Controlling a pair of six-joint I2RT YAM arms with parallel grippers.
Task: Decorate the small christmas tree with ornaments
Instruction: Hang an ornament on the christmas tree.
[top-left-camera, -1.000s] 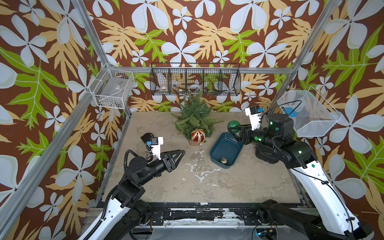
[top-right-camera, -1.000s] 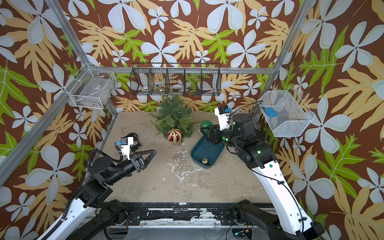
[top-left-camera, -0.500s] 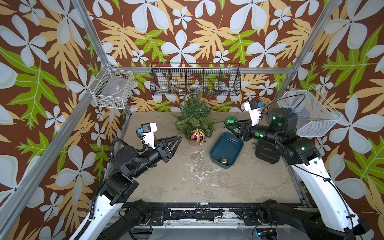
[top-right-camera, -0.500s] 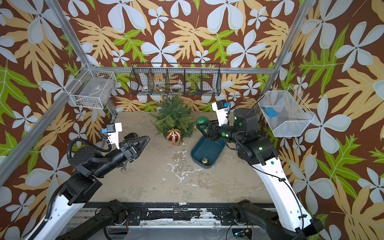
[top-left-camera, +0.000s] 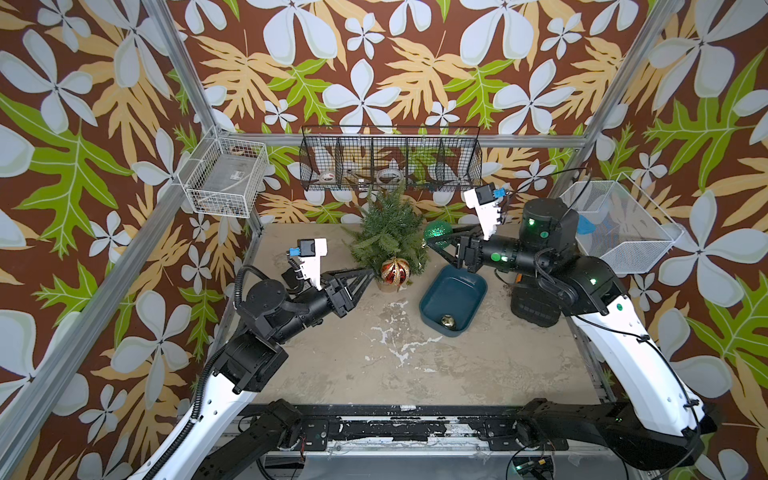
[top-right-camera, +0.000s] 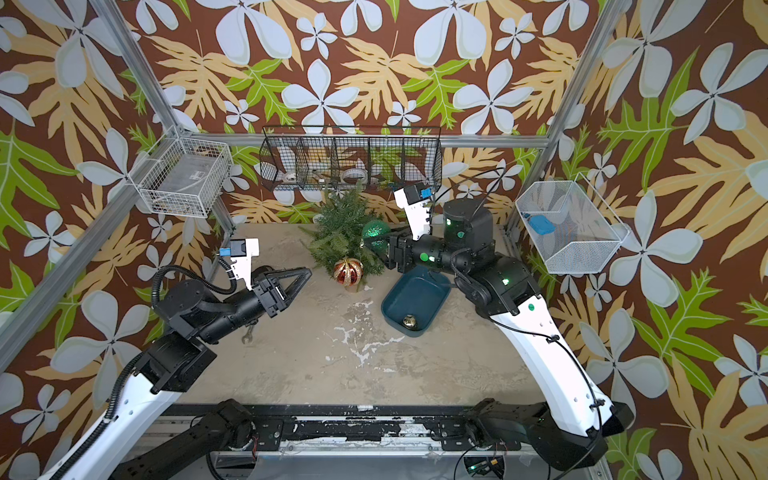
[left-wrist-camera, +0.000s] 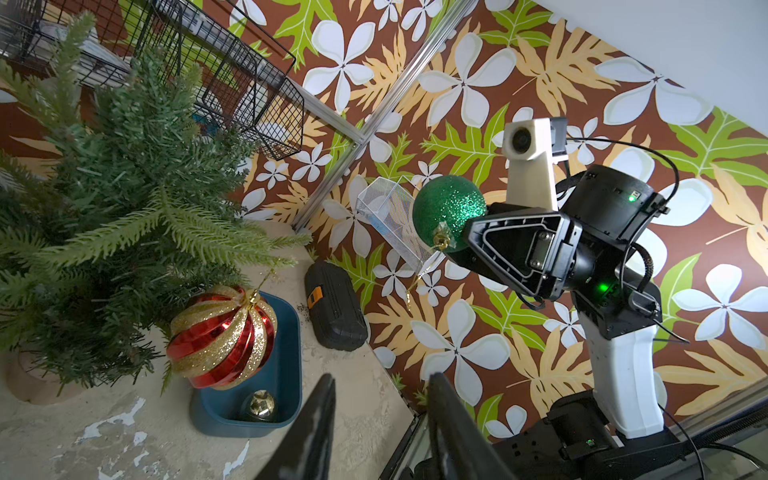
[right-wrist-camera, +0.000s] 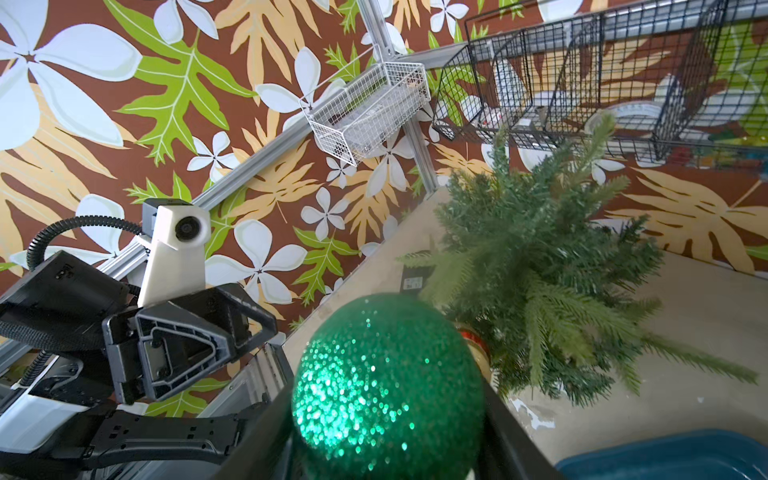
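My left gripper needs to pinch the cord's lower end (left-wrist-camera: 409, 306) before hanging the ornament, because my right gripper has the green glittery ornament (left-wrist-camera: 448, 204) by its ball and its gold cord hangs down.
The small christmas tree (top-left-camera: 388, 232) (top-right-camera: 340, 237) (left-wrist-camera: 104, 187) (right-wrist-camera: 540, 291) stands at the back of the table. A red ornament with gold stripes (top-left-camera: 395, 271) (left-wrist-camera: 222, 336) hangs low at its front from a gold cord. My right gripper (top-left-camera: 434, 237) (right-wrist-camera: 386, 395) is shut on the green glittery ornament (top-left-camera: 436, 232) (top-right-camera: 375, 232) (left-wrist-camera: 449, 208), held in the air just right of the tree. A small gold ornament (top-left-camera: 447, 320) (left-wrist-camera: 258, 405) lies in the dark blue tray (top-left-camera: 453, 291). Left of the red ornament, my left gripper (top-left-camera: 370, 272) (left-wrist-camera: 380, 380) hangs open and empty.
A black case (top-left-camera: 534, 307) sits right of the tray, under the right arm. On the back wall above the tree hangs a black wire basket (top-left-camera: 390, 162). White wire baskets (top-left-camera: 226, 176) (top-left-camera: 619, 226) hang at both sides. A wrench (top-right-camera: 248, 334) lies under the left arm.
The right gripper has carried the green ornament up and left, from over the tray to the tree's right side. The left arm has risen.
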